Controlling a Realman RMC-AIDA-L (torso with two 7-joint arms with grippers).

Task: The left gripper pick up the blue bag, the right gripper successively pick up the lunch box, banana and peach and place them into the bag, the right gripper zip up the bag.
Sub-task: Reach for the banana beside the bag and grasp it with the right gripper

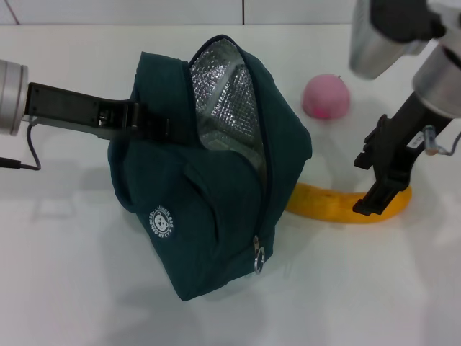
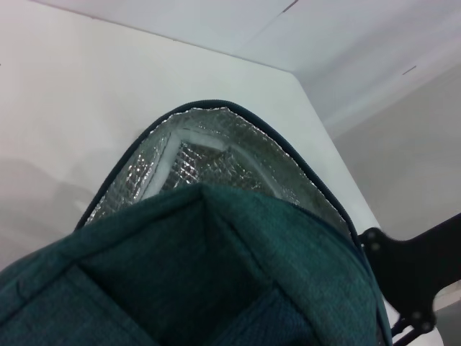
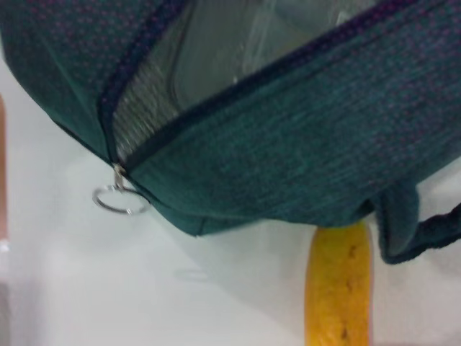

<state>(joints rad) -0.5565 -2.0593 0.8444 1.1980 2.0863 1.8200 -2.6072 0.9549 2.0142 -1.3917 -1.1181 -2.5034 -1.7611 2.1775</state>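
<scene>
My right gripper's open fingers are across the banana and clear of the blue bag. I should move down next until they are on either side of the banana's middle (image 1: 348, 205), then close them.
The blue bag (image 1: 209, 209) is tilted in the middle of the table with its mouth open, showing the silver lining (image 1: 227, 94). My left gripper (image 1: 148, 122) is shut on the bag's left side and holds it up. A pale clear shape inside the bag (image 3: 216, 50) looks like the lunch box. The banana (image 1: 328, 205) lies on the table to the right, with one end under the bag. My right gripper (image 1: 362, 184) is open over the banana's right end. The pink peach (image 1: 326, 96) sits behind it. The zip ring (image 3: 119, 202) hangs at the bag's front.
The white table (image 1: 86, 288) reaches to a white back wall (image 1: 144, 11). A thin black cable (image 1: 29, 155) hangs from the left arm. The right arm's black gripper also shows beyond the bag in the left wrist view (image 2: 418, 274).
</scene>
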